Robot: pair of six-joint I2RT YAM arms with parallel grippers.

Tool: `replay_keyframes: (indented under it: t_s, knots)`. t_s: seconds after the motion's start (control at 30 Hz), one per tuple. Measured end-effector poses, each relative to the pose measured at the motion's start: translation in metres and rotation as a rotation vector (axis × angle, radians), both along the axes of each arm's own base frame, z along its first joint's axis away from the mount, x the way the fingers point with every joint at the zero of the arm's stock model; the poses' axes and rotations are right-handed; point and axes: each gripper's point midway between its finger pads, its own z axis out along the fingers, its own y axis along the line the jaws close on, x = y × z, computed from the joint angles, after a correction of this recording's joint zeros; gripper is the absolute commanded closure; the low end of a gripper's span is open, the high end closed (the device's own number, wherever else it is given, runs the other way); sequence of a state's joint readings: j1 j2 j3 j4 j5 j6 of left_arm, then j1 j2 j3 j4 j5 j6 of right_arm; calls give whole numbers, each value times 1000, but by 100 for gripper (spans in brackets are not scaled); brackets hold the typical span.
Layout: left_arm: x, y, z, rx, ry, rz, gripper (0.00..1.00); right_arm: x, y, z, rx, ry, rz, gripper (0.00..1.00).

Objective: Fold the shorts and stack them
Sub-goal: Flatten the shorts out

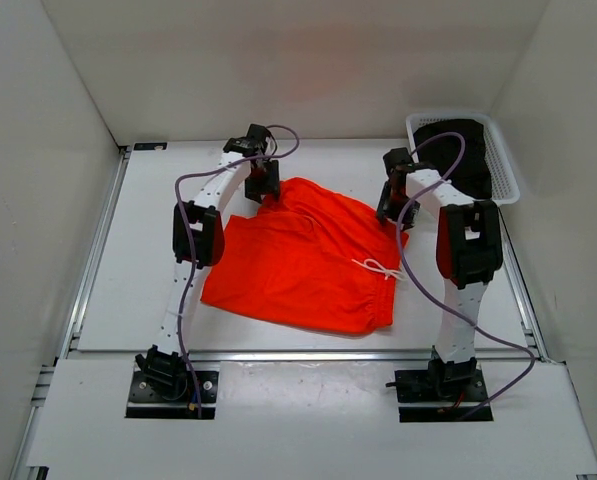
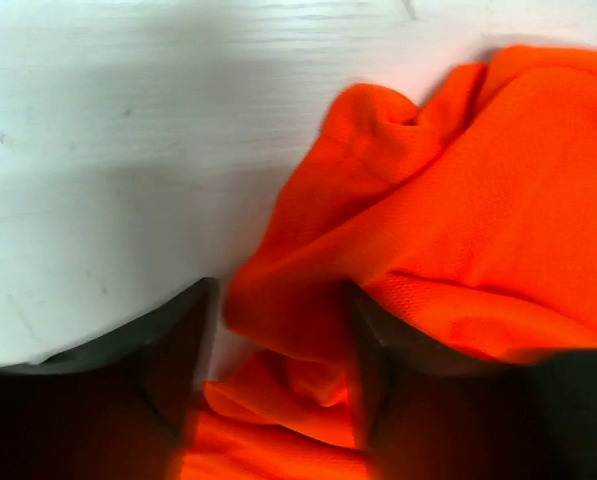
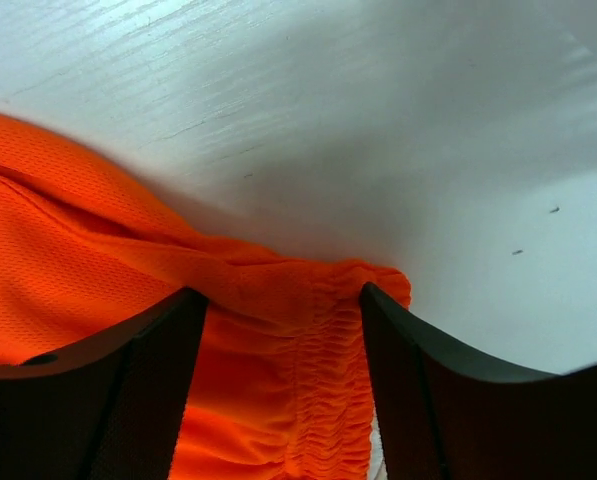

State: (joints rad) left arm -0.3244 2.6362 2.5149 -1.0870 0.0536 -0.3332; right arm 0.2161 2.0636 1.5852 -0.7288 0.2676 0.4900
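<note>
The far leg's end (image 1: 282, 201) lies bunched up, so the robot's left gripper should pull it straight while the right gripper moves to the waistband (image 1: 389, 283) next to the drawstring, before the folding starts.
The orange-red shorts (image 1: 303, 260) lie spread on the white table, white drawstring (image 1: 378, 268) at their right side. My left gripper (image 1: 265, 190) is down at the shorts' far left corner; in the left wrist view its jaws stand open with bunched orange fabric (image 2: 288, 330) between them. My right gripper (image 1: 390, 212) is down at the far right corner; in the right wrist view its jaws hold the gathered elastic waistband (image 3: 323, 340). Neither pair of jaws is closed on the cloth.
A white basket (image 1: 508, 170) at the back right holds a black garment (image 1: 463, 150). White walls enclose the table on three sides. A metal rail (image 1: 93, 250) runs along the table's left edge.
</note>
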Motion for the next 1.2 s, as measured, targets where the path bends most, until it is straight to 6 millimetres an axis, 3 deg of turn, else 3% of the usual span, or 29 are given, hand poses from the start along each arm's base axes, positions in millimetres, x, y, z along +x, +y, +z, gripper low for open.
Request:
replay_keyframes:
  t_s: [0.03,0.07,0.1,0.17,0.33,0.43,0.57,0.67,0.77,0.87,0.9,0.93,0.97,1.0,1.03,1.1,1.2]
  knots:
    - [1,-3,1,-14,-5,-3,62,1,0,-1,-1,3,7,60]
    - [2,-6,1,-24,-8,-10,84,1,0,-2,-6,6,20,74]
    - [2,-8,1,-33,-6,-9,90,2,0,-3,-4,6,24,84]
    - [2,-8,-1,-39,-4,-16,90,3,1,-2,-2,1,24,100]
    - [7,13,0,-1,-25,43,90,4,4,9,-4,-28,34,100]
    - [9,38,17,23,-47,98,90,0,10,35,2,-86,54,100]
    - [16,67,73,16,-143,155,90,-2,33,81,22,-204,117,100]
    - [14,84,131,15,-252,183,90,-6,51,106,39,-267,168,100]
    - [11,94,181,10,-353,203,90,-6,60,115,47,-296,187,100]
    - [20,94,214,-8,-438,209,90,9,62,119,37,-313,176,98]
    - [27,93,221,-14,-465,211,84,18,62,119,27,-316,167,88]
    - [38,92,227,-20,-497,215,63,29,63,121,21,-326,155,76]
    - [50,91,228,-25,-526,222,38,45,63,123,12,-344,139,57]
    - [65,92,228,-32,-556,233,25,62,63,122,6,-362,119,47]
    - [75,93,220,-33,-565,238,6,76,61,121,-1,-372,103,42]
    - [87,99,191,-35,-528,268,0,97,58,115,-6,-385,79,29]
    - [82,118,138,0,-409,307,0,99,49,104,-26,-356,71,29]
